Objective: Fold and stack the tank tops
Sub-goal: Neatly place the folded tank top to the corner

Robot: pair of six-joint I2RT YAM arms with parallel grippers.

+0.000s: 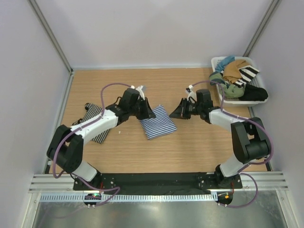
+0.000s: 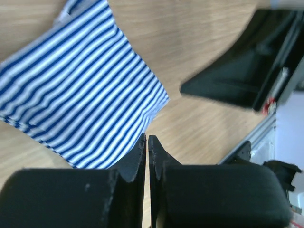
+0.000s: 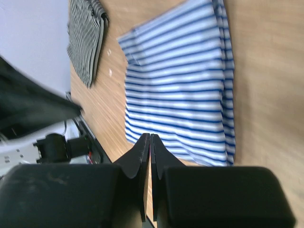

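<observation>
The blue-and-white tank top fills the middle (image 1: 158,125), where the fine black-and-white tank top needs room, so the robot's right gripper should pull the blue-and-white one toward the basket by its edge (image 1: 173,126).
The blue-and-white tank top (image 1: 159,122) lies folded into a small rectangle at the middle of the table; it also shows in the left wrist view (image 2: 80,99) and the right wrist view (image 3: 183,85). The fine black-and-white tank top (image 1: 98,127) lies folded at the left, partly under my left arm, and shows in the right wrist view (image 3: 85,35). My left gripper (image 1: 150,113) hovers over the blue top's far left corner, shut and empty (image 2: 147,138). My right gripper (image 1: 172,113) hovers just right of the blue top, shut and empty (image 3: 150,136).
A white basket (image 1: 216,61) at the back right holds tan, green, teal, black and bold striped clothes. The right gripper's dark body (image 2: 251,71) shows in the left wrist view. Cage walls stand round the table.
</observation>
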